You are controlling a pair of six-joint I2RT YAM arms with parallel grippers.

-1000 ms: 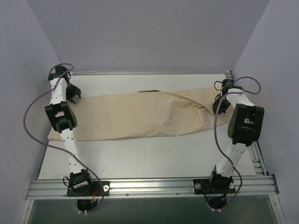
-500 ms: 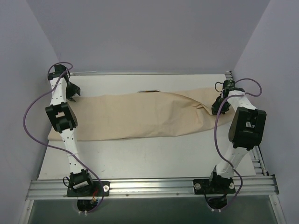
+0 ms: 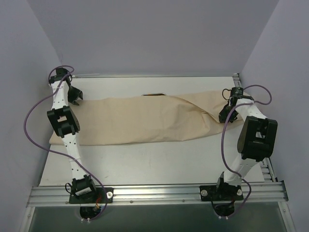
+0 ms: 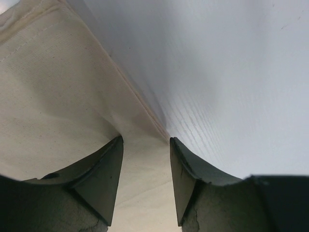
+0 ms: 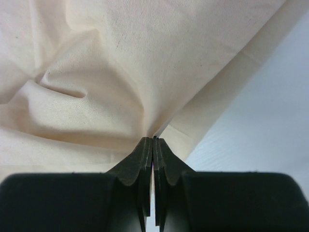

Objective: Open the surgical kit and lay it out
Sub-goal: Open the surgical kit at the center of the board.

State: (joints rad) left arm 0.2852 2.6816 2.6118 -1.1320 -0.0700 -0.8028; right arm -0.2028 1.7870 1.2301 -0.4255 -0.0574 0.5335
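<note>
Next, I shift inward (image 3: 90, 100) along the hem and pinch it before pulling, because the wrap's far hem (image 4: 155, 121) lies flat at a fingertip of my open left gripper.
The surgical kit's large beige cloth wrap (image 3: 145, 121) lies in a long band across the table from left to right. A thin shiny sliver (image 3: 153, 94) peeks out at its far edge. My left gripper (image 3: 76, 98) is at the wrap's far left corner. In the left wrist view it (image 4: 146, 141) stands open, with the cloth's hemmed edge (image 4: 58, 96) running between its fingers. My right gripper (image 3: 223, 115) is at the wrap's right end. In the right wrist view it (image 5: 154, 139) is shut on a pinched fold of the cloth (image 5: 120, 58), which puckers into creases.
The white table (image 3: 145, 159) is boxed in by pale walls on the left, back and right. An aluminium rail (image 3: 154, 193) carrying both arm bases runs along the near edge, and another rail (image 3: 266, 166) runs down the right side. Purple cables loop off both arms.
The right arm's elbow has swung out toward the right and near side while its gripper keeps hold of the cloth. The left gripper has shifted only slightly at the left corner.
</note>
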